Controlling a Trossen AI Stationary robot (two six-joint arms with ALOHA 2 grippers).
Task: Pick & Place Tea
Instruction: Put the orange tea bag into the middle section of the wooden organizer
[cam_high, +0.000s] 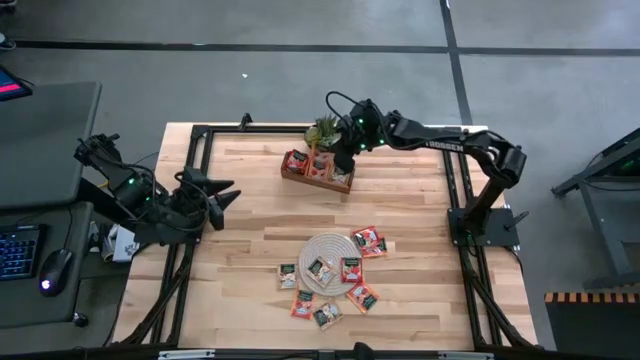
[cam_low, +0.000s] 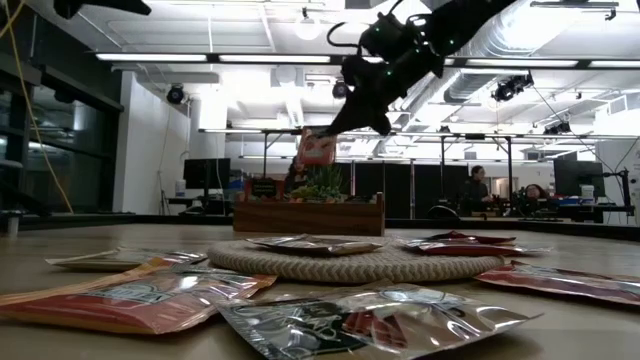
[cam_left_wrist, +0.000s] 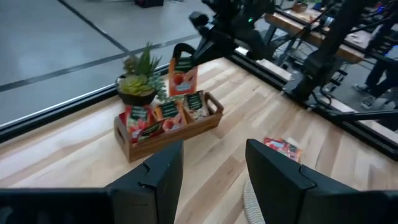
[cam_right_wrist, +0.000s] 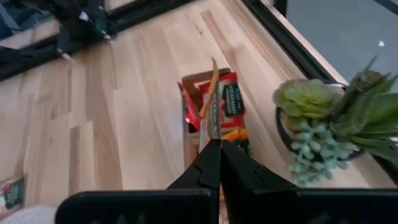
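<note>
My right gripper should keep lowering the orange-red tea sachet (cam_left_wrist: 183, 77) until it stands inside, because the sachet hangs upright over the brown wooden tray's middle compartment (cam_left_wrist: 170, 116).
My right gripper (cam_high: 345, 155) reaches over the brown wooden tray (cam_high: 300, 176) near the table's far edge and is shut on one orange-red tea sachet (cam_left_wrist: 182, 74). The tray (cam_left_wrist: 214, 118) holds several sachets standing on edge in its compartments. More sachets (cam_high: 368, 241) lie flat on and around the round woven mat (cam_high: 330, 248) nearer the table's near edge. My left gripper (cam_high: 228, 195) waits open at the table's left side, pointing toward the tray. My right gripper (cam_right_wrist: 214, 144) pinches the sachet's top edge (cam_left_wrist: 186, 49) between its two shut fingers, slanting down from above. The sachet (cam_low: 317, 148) hangs upright below the fingers, lifted clear over the tray (cam_low: 308, 215). The right wrist view shows it edge-on (cam_right_wrist: 213, 99).
A small potted succulent (cam_high: 322, 130) stands right beside the tray's far side, close to my right gripper. A black metal frame (cam_high: 200, 135) runs round the table's edges. Bare wood (cam_high: 270, 215) lies between the tray and the mat. A person sits in the room far behind (cam_low: 475, 190).
</note>
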